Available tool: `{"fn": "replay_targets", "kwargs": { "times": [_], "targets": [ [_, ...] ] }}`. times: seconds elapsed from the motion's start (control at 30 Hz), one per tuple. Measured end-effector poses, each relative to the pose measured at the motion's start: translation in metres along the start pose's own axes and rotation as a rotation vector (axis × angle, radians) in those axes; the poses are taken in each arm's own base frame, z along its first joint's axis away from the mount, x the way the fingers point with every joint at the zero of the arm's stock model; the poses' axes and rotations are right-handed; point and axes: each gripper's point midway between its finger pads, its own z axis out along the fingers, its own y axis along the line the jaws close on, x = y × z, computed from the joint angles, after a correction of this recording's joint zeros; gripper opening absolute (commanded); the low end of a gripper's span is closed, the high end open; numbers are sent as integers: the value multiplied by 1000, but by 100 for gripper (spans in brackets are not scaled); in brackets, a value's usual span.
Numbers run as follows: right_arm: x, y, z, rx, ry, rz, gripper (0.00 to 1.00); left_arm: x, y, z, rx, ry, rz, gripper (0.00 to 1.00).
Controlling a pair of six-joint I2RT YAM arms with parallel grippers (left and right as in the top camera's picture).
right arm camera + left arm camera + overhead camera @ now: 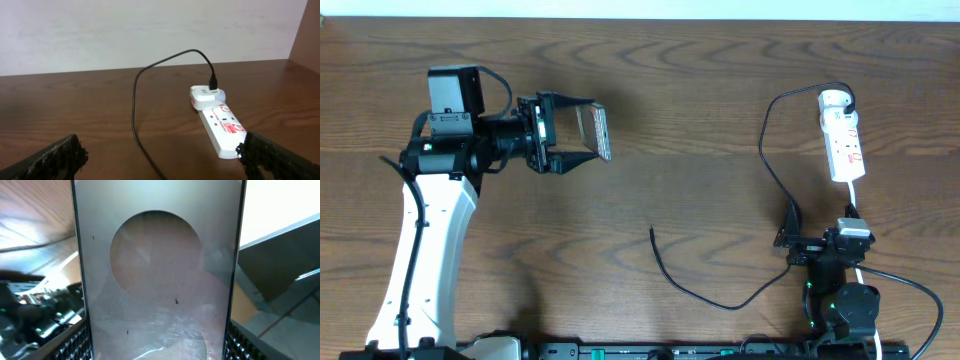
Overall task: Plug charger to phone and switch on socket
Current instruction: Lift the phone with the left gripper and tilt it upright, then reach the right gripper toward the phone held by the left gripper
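My left gripper should tip the phone flat before my right gripper takes the phone's loose end [157,190], because the phone stands on edge [593,131] in my left gripper.
My left gripper [582,132] is shut on the phone [595,131] and holds it on edge above the table at the left. In the left wrist view the phone [159,280] fills the frame between the finger pads, its round darker patch showing. The charger cable [765,150] runs from a white adapter plugged into the socket strip [842,135] at the far right, loops down and ends in a free tip [652,230] at mid-table. My right gripper [160,160] is open and empty, low at the near right, facing the strip [220,127] and cable [135,110].
The strip's white cord [852,200] runs down to the right arm base [840,290]. The left arm's white body [425,250] covers the near-left table. A pale wall stands behind the table's far edge [150,30].
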Motion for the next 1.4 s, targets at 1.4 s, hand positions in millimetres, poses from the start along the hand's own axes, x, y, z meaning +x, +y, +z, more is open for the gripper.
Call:
{"fn": "replay_targets", "kwargs": {
  "times": [1.4],
  "targets": [
    [-30, 21, -3, -122, -115, 52, 99, -107, 86, -46, -340, -798, -70, 7]
  ]
}}
